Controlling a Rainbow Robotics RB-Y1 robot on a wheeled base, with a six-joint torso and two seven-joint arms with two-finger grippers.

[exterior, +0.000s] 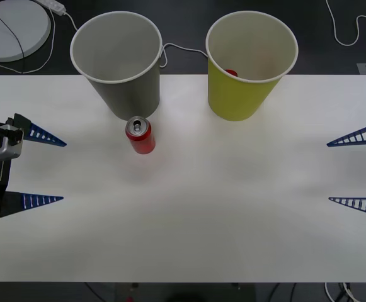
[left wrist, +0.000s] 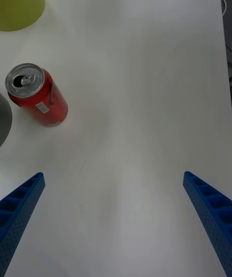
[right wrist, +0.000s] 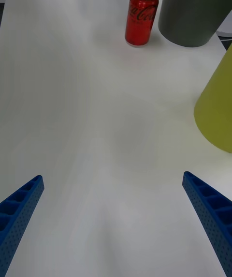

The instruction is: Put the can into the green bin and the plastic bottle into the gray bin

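A bit of red is visible inside the green bin, so I should expect another can to be lying there when I bring the red can across.
The red can stands upright on the white table just in front of the gray bin. The green bin stands to the right of the gray one, with a small red thing showing inside it. The plastic bottle is out of view. My left gripper is open at the table's left side, a short way from the can. My right gripper is open at the far right, with the can, gray bin and green bin ahead of it.
A round white device and white cables lie on the dark floor behind the table. The white table stretches bare between the two grippers. Both bins stand at its far edge.
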